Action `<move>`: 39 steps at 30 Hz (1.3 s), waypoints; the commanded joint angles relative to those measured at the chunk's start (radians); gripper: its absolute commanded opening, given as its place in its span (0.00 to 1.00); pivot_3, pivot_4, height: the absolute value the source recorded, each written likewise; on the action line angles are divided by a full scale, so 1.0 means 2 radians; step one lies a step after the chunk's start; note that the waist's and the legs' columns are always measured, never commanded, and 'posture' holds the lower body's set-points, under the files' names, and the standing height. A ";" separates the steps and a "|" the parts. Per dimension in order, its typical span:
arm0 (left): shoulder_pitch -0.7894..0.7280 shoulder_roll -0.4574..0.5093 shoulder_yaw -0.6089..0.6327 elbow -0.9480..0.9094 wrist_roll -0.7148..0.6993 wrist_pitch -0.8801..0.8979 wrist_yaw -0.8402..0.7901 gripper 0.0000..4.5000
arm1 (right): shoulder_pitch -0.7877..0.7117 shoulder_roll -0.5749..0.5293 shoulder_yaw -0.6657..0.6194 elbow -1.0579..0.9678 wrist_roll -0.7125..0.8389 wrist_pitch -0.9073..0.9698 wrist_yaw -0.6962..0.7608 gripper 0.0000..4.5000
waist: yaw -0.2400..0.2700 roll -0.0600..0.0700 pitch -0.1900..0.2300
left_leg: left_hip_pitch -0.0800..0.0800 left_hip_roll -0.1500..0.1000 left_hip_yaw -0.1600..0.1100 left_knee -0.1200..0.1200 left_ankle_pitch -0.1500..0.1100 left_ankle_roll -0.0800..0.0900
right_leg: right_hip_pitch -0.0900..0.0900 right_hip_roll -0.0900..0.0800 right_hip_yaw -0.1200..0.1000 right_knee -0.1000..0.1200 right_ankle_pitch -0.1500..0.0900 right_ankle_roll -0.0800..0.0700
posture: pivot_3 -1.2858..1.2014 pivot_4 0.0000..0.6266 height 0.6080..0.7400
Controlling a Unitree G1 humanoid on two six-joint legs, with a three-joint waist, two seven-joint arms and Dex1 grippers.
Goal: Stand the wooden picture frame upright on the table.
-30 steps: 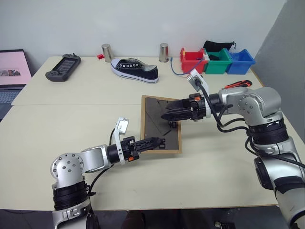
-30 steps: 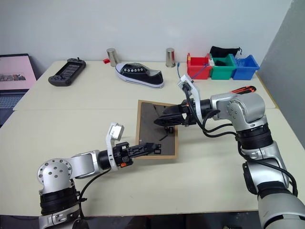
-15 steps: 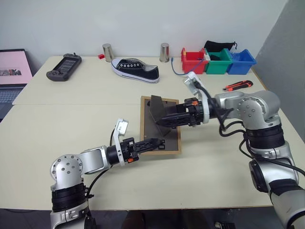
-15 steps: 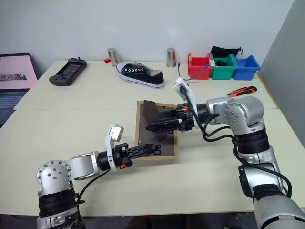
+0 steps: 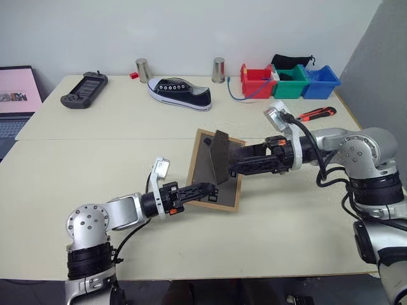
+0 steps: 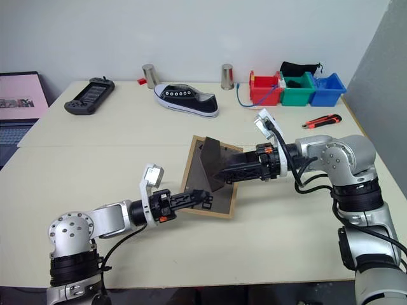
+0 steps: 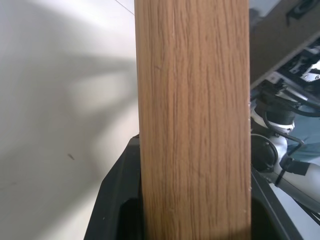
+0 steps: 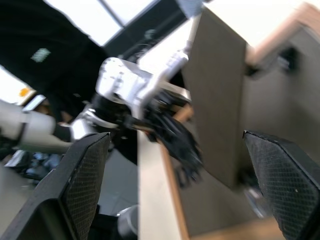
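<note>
The raised stand (image 5: 219,155) is sticking up from the face-down frame. So my right gripper should back off and grab the frame's near corner (image 5: 234,207) to turn the frame upright.
The wooden picture frame (image 5: 202,164) is held back up above the table (image 5: 95,165), skewed, with its dark fold-out stand (image 5: 220,152) raised. My left gripper (image 5: 205,189) is shut on the frame's near edge. The left wrist view has that light-wood edge (image 7: 192,120) clamped between the black fingers (image 7: 117,200). From the right, my right gripper (image 5: 234,168) reaches level over the back panel and is open. In the right wrist view the stand (image 8: 215,95) sits between its wide-spread fingers (image 8: 85,175) without touching them.
Along the far edge of the table are a black game console (image 5: 84,89), two metal cups (image 5: 142,70), a dark sneaker (image 5: 179,93), and red, green and blue bins (image 5: 289,82). A box cutter (image 5: 317,114) lies at the right. A laptop (image 5: 16,95) is at the far left.
The stand has come up off the back panel. My right gripper has drawn back to the right, and the frame's far end has swung right with it. The left gripper kept its hold.
</note>
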 commanded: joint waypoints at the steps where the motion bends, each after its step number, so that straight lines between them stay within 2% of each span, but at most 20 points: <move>1: -0.009 0.015 0.024 0.003 -0.061 -0.004 0.017 0.27 | 0.025 -0.071 0.008 0.017 -0.051 -0.076 0.047 1.00 | 0.004 0.000 0.000 | 0.000 0.000 0.000 0.000 0.000 0.000 | 0.000 0.000 0.000 0.000 0.000 0.000 | 0.52 0.24 1.00; 3: -0.012 0.023 0.029 0.020 -0.096 -0.004 0.040 0.27 | 0.046 -0.100 0.016 0.020 -0.094 -0.150 0.058 1.00 | 0.007 0.000 0.000 | 0.000 0.000 0.000 0.000 0.000 0.000 | 0.000 0.000 0.000 -0.001 0.000 0.000 | 0.52 0.24 1.00; 5: -0.015 0.032 0.027 0.037 -0.139 -0.008 0.072 0.27 | 0.081 -0.111 0.011 0.017 -0.153 -0.282 0.055 1.00 | 0.009 0.000 0.000 | 0.000 0.000 0.000 -0.001 0.000 0.000 | 0.000 0.000 0.000 -0.002 0.000 0.000 | 0.52 0.24 1.00; 11: -0.023 0.064 -0.025 0.087 -0.323 -0.081 0.204 0.27 | 0.185 -0.080 -0.036 0.021 -0.278 -0.747 0.019 1.00 | 0.011 0.000 0.000 | 0.000 0.001 0.001 -0.001 0.000 0.000 | 0.000 0.000 0.001 -0.002 0.000 0.001 | 0.52 0.24 1.00; 16: -0.045 0.017 -0.017 0.098 -0.340 -0.117 0.259 0.27 | 0.202 -0.025 -0.054 0.060 -0.322 -1.087 -0.018 1.00 | 0.013 0.000 0.000 | 0.000 0.000 0.001 0.001 0.001 -0.001 | 0.001 -0.001 0.001 -0.003 0.001 0.002 | 0.52 0.24 1.00; 18: -0.052 0.001 -0.010 0.096 -0.340 -0.122 0.275 0.27 | 0.179 0.000 -0.057 0.091 -0.358 -1.165 -0.053 1.00 | 0.014 0.000 0.000 | 0.001 0.000 0.001 0.001 0.001 -0.002 | 0.002 -0.001 0.001 -0.003 0.002 0.003 | 0.52 0.24 1.00; 21: -0.058 -0.022 -0.006 0.093 -0.340 -0.124 0.303 0.27 | 0.129 0.034 -0.062 0.159 -0.432 -1.257 -0.099 1.00 | 0.012 0.000 0.000 | 0.002 0.000 0.001 0.001 0.002 -0.004 | 0.002 -0.001 0.001 -0.002 0.002 0.003 | 0.52 0.24 1.00; 26: -0.068 -0.047 0.001 0.091 -0.340 -0.119 0.321 0.27 | 0.051 0.075 -0.076 0.272 -0.565 -1.345 -0.170 1.00 | 0.011 0.000 0.000 | 0.002 0.000 0.001 0.001 0.003 -0.005 | 0.003 0.000 0.001 -0.002 0.003 0.003 | 0.52 0.24 1.00; 31: -0.059 -0.047 0.008 0.076 -0.340 -0.111 0.323 0.27 | 0.029 0.051 -0.082 0.342 -0.634 -1.395 -0.230 1.00 | 0.015 0.000 0.000 | 0.002 0.000 0.001 0.000 0.003 -0.005 | 0.003 0.000 0.001 -0.002 0.003 0.003 | 0.52 0.24 1.00; 36: -0.048 -0.043 0.015 0.071 -0.340 -0.110 0.320 0.27 | 0.039 0.012 -0.067 0.360 -0.678 -1.413 -0.285 1.00 | 0.013 0.000 0.000 | 0.002 -0.001 0.001 0.001 0.003 -0.005 | 0.003 -0.001 0.002 -0.002 0.003 0.003 | 0.52 0.24 1.00; 39: -0.037 -0.049 0.008 0.058 -0.340 -0.109 0.319 0.27 | 0.022 0.021 -0.071 0.367 -0.718 -1.413 -0.317 1.00 | 0.009 0.000 0.000 | 0.003 -0.001 0.001 0.000 0.003 -0.005 | 0.003 -0.001 0.001 -0.002 0.003 0.003 | 0.52 0.24 1.00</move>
